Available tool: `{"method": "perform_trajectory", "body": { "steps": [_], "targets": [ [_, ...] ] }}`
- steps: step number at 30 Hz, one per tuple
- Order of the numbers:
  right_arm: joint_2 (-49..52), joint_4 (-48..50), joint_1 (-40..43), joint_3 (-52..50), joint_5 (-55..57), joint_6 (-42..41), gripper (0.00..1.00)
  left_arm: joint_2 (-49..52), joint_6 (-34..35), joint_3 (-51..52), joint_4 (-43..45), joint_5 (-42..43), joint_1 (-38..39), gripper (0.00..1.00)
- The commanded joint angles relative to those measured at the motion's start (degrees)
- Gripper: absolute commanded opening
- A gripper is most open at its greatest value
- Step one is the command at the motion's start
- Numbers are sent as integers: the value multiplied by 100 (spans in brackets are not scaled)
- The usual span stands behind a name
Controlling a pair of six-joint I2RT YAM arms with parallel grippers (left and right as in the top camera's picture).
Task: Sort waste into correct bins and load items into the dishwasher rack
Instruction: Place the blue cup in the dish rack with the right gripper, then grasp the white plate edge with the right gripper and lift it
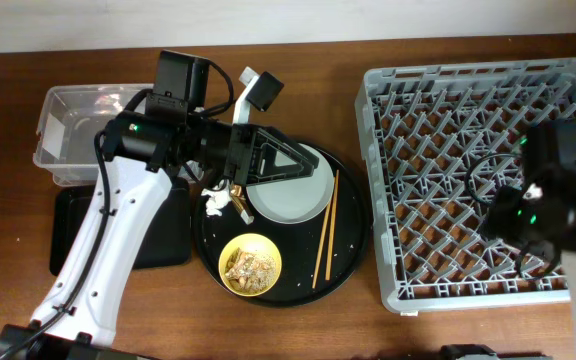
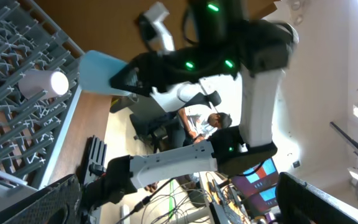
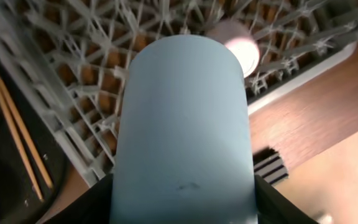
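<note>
The robot's left gripper is hanging over the plate (image 1: 288, 203), so it should move away. The robot's right gripper should put the light-blue cup in the rack, then grip the plate's rim (image 1: 329, 184) beside the chopsticks.
My right gripper (image 3: 182, 193) is shut on the light-blue cup (image 3: 185, 124) and holds it over the near right part of the grey dishwasher rack (image 1: 438, 150). The pink cup (image 3: 238, 46) lies in the rack just beyond it. My left gripper (image 2: 179, 205) is open and empty. It points sideways above the pale plate (image 1: 293, 195) on the round black tray (image 1: 353, 260). A crumpled white tissue (image 1: 216, 204) and a bit of gold-brown wrapper (image 1: 235, 189) lie left of the plate. The yellow bowl (image 1: 250, 264) holds tan scraps. The chopsticks (image 1: 326, 228) lie right of the plate.
The clear tub (image 1: 73, 130) stands at the back left. The shallow black rectangular tray (image 1: 158, 235) lies in front of it, partly under my left arm. The right arm (image 1: 553, 195) hides part of the rack floor.
</note>
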State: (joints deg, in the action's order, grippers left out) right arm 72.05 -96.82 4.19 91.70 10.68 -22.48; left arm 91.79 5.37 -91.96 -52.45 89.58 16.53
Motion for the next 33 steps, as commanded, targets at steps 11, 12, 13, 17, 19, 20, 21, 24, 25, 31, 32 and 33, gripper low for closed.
{"method": "perform_trajectory", "body": {
  "steps": [11, 12, 13, 17, 19, 20, 21, 24, 25, 31, 32, 33],
  "targets": [
    [1429, 1342, 1257, -1764, -1353, 1255, 63, -151, -70, -63, 11, 4, -35, 99],
    [1453, 1373, 1320, -1762, -1425, 1259, 77, -151, -72, -63, 11, 4, -33, 99],
    [1449, 1375, 1351, -1757, -1497, 1263, 82, -151, -72, -63, 11, 4, -33, 99],
    [1014, 1283, 1344, -1067, -1871, 1414, 87, -151, -72, -63, 61, 2, -35, 99],
    [490, 1287, 1344, -485, -2645, 1705, 88, -151, -72, -63, 63, -74, -35, 99],
    [151, 1344, 1342, -168, -3139, 1803, 88, -162, -72, -63, 61, -345, -35, 96],
    [-221, 1449, 1292, 103, -3488, 1803, 87, -197, -72, -63, 55, -870, -35, 93],
    [-1191, 1749, 678, 291, -3790, 1799, 87, -734, 319, -63, -48, -3989, -35, 89],
    [-1329, 1725, 485, 280, -3790, 1799, 87, -942, 472, -63, -153, -5158, -35, 89],
    [-1233, 1672, -848, -271, -3790, 1488, 75, -1106, 575, -55, -1362, -9392, 350, 91],
    [-1071, 1665, -1032, -404, -3788, 1491, 74, -1099, 575, -55, -1478, -9392, 337, 91],
    [-815, 1676, -1298, -560, -3786, 1445, 72, -1176, 599, -61, -1589, -9390, 304, 90]
  ]
}}
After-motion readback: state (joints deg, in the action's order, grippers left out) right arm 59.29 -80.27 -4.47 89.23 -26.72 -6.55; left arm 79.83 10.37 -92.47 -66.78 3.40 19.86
